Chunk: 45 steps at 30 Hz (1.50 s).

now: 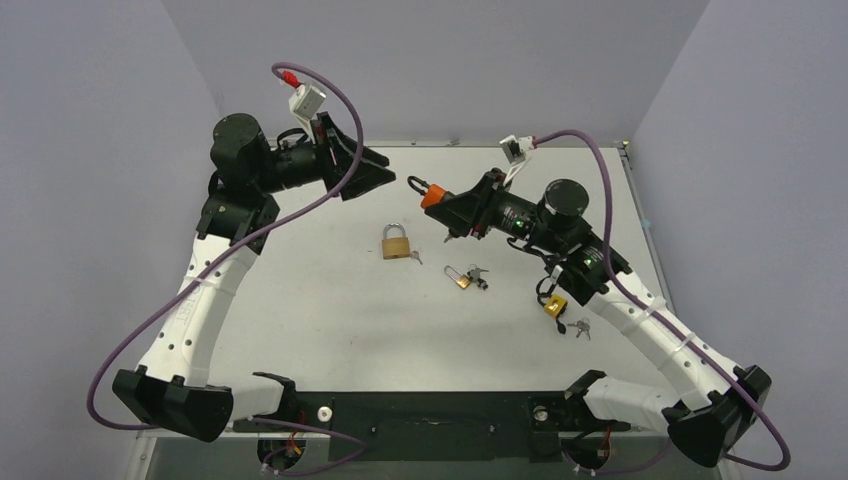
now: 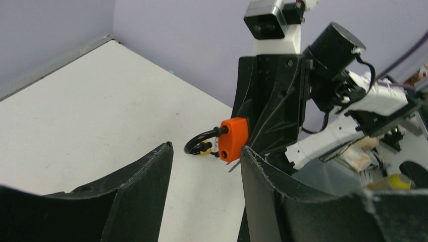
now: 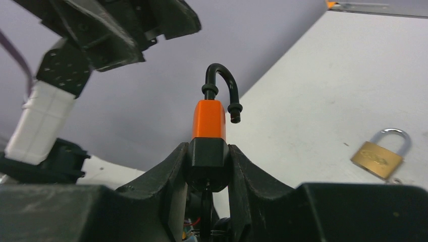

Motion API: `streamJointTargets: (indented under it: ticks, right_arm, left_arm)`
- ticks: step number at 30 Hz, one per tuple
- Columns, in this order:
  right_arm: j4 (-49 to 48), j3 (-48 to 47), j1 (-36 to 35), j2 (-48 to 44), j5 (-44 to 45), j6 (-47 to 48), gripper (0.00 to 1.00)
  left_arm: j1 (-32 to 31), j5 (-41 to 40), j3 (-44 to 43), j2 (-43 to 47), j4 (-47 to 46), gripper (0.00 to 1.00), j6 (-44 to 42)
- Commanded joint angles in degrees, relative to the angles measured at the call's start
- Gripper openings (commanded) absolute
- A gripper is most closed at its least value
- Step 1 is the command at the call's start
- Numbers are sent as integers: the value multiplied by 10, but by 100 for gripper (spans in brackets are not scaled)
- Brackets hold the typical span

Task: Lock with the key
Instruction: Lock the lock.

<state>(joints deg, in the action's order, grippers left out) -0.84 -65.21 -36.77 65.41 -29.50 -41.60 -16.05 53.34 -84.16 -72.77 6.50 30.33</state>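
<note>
The black shackle (image 1: 415, 184) sticks out free, pointing at my left gripper's open fingers, so I should keep approaching the padlock (image 1: 433, 195) until they straddle the shackle, then close them.
My right gripper (image 1: 447, 205) is shut on an orange and black padlock (image 1: 431, 196), held above the table with its black shackle open and pointing left. In the right wrist view the padlock (image 3: 209, 121) stands upright between my fingers, its shackle swung free, and a key hangs below its black base. My left gripper (image 1: 380, 168) is open and empty, a short way left of the padlock. In the left wrist view the padlock (image 2: 233, 138) sits just ahead of my right fingertip (image 2: 257, 161).
A brass padlock (image 1: 396, 242) with a key lies mid-table, also in the right wrist view (image 3: 377, 156). A small padlock with keys (image 1: 464, 276) lies to its right. A yellow padlock (image 1: 555, 306) and keys (image 1: 580, 327) lie by the right arm.
</note>
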Motion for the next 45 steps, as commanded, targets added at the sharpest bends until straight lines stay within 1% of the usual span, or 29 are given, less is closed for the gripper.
streamJointTargets:
  ticks: [1, 4, 6, 7, 9, 11, 18, 22, 29, 35, 39, 42, 45]
  right_arm:
    - [-134, 16, 2, -56, -109, -66, 0]
    - [-145, 17, -2, -70, -128, -71, 0]
    - [-133, 13, -4, -77, -134, -64, 0]
    - [-130, 10, -5, -80, -138, -61, 0]
    - [-124, 7, -7, -83, -145, -58, 0]
    - [-124, 5, -11, -83, -151, -57, 0]
    - [-93, -17, -37, -81, -140, -28, 0]
    - [-92, -26, -43, -77, -139, -27, 0]
    - [-72, -37, -45, -78, -132, -17, 0]
    - [-61, -39, -45, -74, -126, -11, 0]
    - [-53, -43, -45, -74, -119, -3, 0]
    - [-49, -45, -45, -73, -116, 0, 0]
    - [-44, -47, -45, -74, -115, 3, 0]
  left_arm:
    - [2, 108, -42, 25, 19, 49, -79]
    - [0, 147, -54, 15, 15, 49, -64]
    - [-5, 168, -44, 18, -29, 49, -28]
    - [-7, 181, -31, 22, -76, 49, -15]
    - [-10, 192, -16, 32, -131, 49, 26]
    - [-17, 204, -15, 35, -149, 49, 48]
    - [-38, 213, -18, 33, -139, 49, 49]
    - [-41, 211, -18, 33, -120, 48, 33]
    - [-43, 206, -21, 28, -101, 41, 20]
    - [-54, 201, -20, 26, -96, 40, 20]
    - [-65, 199, -20, 22, -89, 37, 17]
    - [-68, 200, -20, 22, -70, 34, 1]
    - [-68, 199, -22, 22, -42, 34, -13]
